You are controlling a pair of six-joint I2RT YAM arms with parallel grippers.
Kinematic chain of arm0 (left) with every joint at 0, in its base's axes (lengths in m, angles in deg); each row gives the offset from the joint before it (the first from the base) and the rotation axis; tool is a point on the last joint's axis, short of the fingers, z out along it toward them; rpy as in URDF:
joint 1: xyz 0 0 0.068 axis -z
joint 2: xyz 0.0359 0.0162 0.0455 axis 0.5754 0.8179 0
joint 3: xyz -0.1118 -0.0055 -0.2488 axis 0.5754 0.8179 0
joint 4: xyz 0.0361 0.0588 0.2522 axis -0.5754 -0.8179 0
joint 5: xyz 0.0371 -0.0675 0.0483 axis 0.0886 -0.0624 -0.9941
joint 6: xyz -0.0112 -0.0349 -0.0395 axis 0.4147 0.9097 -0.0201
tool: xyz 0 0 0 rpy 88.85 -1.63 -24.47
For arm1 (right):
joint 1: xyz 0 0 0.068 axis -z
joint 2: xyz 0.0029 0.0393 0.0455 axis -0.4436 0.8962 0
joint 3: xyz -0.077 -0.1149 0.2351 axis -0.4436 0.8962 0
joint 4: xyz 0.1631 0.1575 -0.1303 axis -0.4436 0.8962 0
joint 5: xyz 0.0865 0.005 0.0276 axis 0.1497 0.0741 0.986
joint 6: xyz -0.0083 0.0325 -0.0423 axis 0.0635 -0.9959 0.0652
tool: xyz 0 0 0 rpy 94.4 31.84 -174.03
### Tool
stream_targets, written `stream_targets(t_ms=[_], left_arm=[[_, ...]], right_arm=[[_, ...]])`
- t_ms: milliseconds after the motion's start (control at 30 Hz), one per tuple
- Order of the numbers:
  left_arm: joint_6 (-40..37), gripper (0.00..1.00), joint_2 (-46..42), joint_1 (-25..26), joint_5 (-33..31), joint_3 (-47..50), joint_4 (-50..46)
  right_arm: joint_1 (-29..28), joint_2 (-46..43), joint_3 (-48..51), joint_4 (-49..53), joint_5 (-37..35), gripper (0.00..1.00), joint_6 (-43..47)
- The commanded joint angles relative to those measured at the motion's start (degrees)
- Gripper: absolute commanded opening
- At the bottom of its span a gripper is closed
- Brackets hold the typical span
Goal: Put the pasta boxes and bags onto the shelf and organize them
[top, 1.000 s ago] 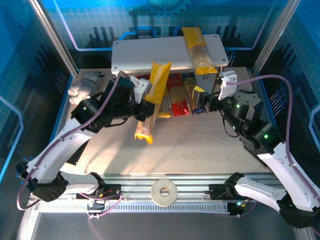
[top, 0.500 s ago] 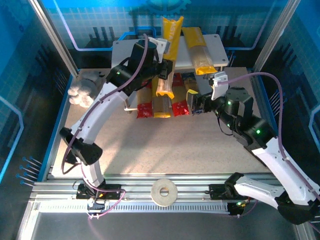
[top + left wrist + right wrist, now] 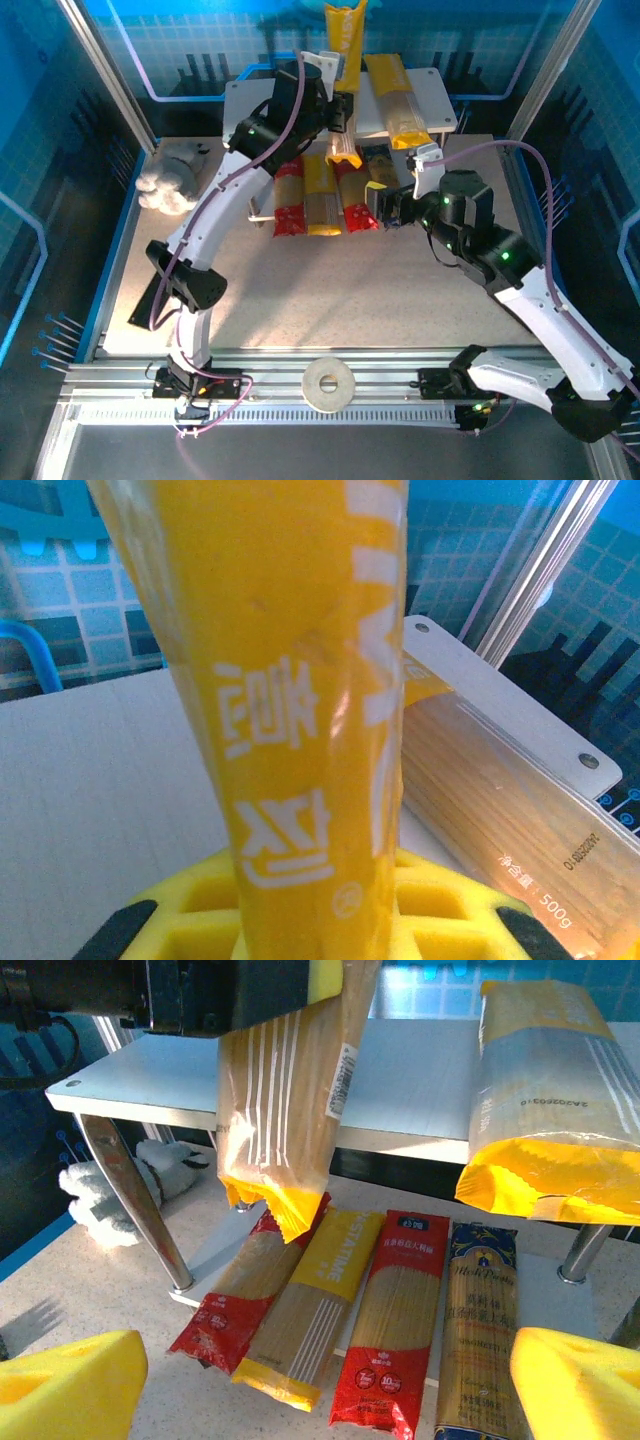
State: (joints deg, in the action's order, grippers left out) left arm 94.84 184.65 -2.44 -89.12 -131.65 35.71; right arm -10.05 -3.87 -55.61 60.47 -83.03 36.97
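Next, I lay the pack down with my left gripper, then push the held yellow pack's front end (image 3: 346, 158), since it overhangs the board's edge, toward the second yellow pack (image 3: 399, 105).
My left gripper (image 3: 337, 106) (image 3: 320, 920) is shut on a yellow spaghetti pack (image 3: 346, 30) (image 3: 300, 710) (image 3: 285, 1110), held nearly upright above the shelf's top board (image 3: 270, 110) (image 3: 150, 1075). A second yellow pack (image 3: 397, 100) (image 3: 555, 1090) lies on the board's right side, overhanging the front. On the lower tier lie a red pack (image 3: 235, 1295), a yellow pack (image 3: 310, 1315), another red pack (image 3: 395, 1325) and a tan pack with a dark blue end (image 3: 480, 1330). My right gripper (image 3: 392, 207) (image 3: 320, 1390) is open in front of them, holding nothing.
A white plush toy (image 3: 165, 180) (image 3: 110, 1195) lies left of the shelf by its metal leg (image 3: 135, 1200). A tape ring (image 3: 329, 381) sits on the front rail. Blue panels and metal posts enclose the table on three sides.
The left arm has carried the yellow pack from over the table up and back to above the top board. The right gripper has shifted slightly left toward the lower tier.
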Motion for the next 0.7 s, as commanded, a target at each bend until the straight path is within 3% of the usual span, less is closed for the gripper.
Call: stream_targets(t_ms=[0, 233, 667], left_arm=[[1.0, 0.06, 0.9, -1.6, -2.0, -3.9, 8.5], [2.6, 0.19, 3.6, -2.7, -2.4, -3.8, 6.7], [6.4, 0.27, 7.7, -5.0, -2.2, -3.9, 5.1]], right_arm=[[-0.5, 0.1, 0.1, -1.2, 0.2, 0.95, -0.5], [-0.5, -0.2, 0.3, -1.3, -0.3, 0.95, -0.3], [-0.3, -2.2, 1.7, -1.5, -1.4, 0.95, -0.2]])
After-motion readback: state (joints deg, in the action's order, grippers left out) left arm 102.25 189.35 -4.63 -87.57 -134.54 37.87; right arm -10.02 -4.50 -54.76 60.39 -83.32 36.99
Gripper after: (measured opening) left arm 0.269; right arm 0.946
